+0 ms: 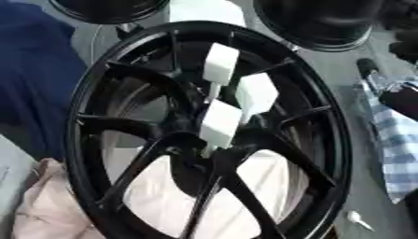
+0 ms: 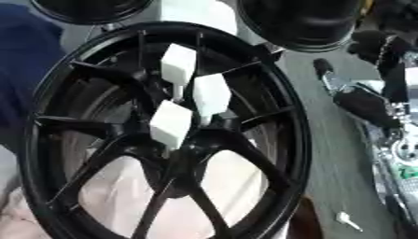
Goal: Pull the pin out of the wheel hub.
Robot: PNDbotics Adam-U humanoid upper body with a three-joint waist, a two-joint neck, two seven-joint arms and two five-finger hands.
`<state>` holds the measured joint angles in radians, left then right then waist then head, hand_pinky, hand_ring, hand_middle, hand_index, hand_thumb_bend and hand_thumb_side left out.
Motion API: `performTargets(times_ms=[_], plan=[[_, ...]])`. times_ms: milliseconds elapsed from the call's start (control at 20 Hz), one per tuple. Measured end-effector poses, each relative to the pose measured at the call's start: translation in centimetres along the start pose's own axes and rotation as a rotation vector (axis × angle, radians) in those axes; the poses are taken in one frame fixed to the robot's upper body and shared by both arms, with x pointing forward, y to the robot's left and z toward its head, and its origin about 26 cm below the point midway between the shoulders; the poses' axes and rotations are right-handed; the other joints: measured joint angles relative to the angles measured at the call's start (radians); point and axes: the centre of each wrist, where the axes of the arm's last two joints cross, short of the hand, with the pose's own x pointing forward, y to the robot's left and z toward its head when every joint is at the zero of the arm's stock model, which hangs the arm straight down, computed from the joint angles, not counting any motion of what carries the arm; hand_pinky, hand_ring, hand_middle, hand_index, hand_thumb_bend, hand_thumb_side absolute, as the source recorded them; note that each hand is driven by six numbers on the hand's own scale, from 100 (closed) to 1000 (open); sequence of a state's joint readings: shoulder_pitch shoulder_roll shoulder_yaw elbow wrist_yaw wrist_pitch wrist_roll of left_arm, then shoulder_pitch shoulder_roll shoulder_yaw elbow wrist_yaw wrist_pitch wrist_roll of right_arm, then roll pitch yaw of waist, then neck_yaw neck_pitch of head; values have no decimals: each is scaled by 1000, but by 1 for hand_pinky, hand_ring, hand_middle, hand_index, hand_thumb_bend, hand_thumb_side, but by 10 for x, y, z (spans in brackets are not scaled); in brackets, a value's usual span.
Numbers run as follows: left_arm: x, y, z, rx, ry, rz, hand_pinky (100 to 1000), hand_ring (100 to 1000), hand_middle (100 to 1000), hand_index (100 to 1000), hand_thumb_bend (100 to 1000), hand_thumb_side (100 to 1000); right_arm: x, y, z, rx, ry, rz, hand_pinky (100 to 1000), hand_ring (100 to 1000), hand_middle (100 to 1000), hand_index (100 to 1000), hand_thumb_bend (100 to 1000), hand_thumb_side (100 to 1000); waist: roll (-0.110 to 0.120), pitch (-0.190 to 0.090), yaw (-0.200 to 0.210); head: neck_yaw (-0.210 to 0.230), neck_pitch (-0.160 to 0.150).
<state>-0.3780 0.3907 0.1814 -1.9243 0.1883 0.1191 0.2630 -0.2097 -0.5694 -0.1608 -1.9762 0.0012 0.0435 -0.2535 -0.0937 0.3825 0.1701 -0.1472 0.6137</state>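
I can see the raised pin's white block tilting away from the other pins, so I expect the pin to slide out alone, stem and all, when I pull.
A large black spoked wheel hub (image 1: 318,140) fills the middle of both views, lying tilted. Three white block-headed pins stand in its centre: one at the top (image 1: 220,63), one to the right (image 1: 257,93), and one lowest (image 1: 219,123). Thin stems run from them down toward the hub's middle. My right hand (image 2: 361,105), black with silver parts, hangs to the right of the rim, apart from it, fingers spread and holding nothing. It is far from the pins. My left hand shows in neither view.
Two more black round parts (image 1: 326,23) (image 1: 106,9) lie beyond the wheel. A blue-checked cloth (image 1: 396,140) lies right of the rim, a pinkish cloth (image 1: 41,205) under its lower left, dark blue fabric (image 1: 32,79) at the left. A small white piece (image 1: 358,219) lies on the grey surface.
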Motion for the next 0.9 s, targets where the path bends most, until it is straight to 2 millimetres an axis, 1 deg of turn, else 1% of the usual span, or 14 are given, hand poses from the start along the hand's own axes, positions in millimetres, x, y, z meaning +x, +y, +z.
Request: performTargets(times_ms=[50,100,150,200,250,350,400,550,900], plan=[[0,0,0,1,0,0,735,645,581,713,113,770,2,-5,-3,8,-6,10,808,737,539,684,513,131,2,0,0,1,0],[0,0,0,1,0,0,735,644,580,713,104,772,3,-10,-5,13,-11,21,822,753,561,703,547,144,3,0,0,1,0],[0,1,0,3,2,-2,735,644,580,713,104,772,5,-14,-7,22,-14,32,822,753,561,703,547,144,3,0,0,1,0],[-2,4,2,8,9,-13,735,644,580,713,101,775,5,-17,-8,38,-18,47,833,765,581,717,576,162,1,0,-3,2,0],[-4,8,4,15,18,-28,735,644,580,713,100,775,6,-18,-8,62,-26,64,835,766,584,719,581,165,-3,0,-7,3,0],[-7,17,7,32,36,-61,735,644,580,713,100,776,9,-17,-10,132,-55,101,841,769,591,724,592,171,-14,0,-14,6,1],[-8,20,9,38,41,-73,735,644,580,713,100,776,11,-16,-12,170,-71,122,843,771,594,726,597,174,-15,-2,-17,9,1],[-8,26,9,52,41,-93,735,644,579,713,100,777,22,-14,-23,272,-135,206,854,782,615,740,610,186,-13,-9,-24,14,1],[-10,30,11,64,51,-108,736,644,579,713,100,780,54,-7,-48,481,-301,410,864,789,644,752,604,193,-14,-10,-24,13,1]])
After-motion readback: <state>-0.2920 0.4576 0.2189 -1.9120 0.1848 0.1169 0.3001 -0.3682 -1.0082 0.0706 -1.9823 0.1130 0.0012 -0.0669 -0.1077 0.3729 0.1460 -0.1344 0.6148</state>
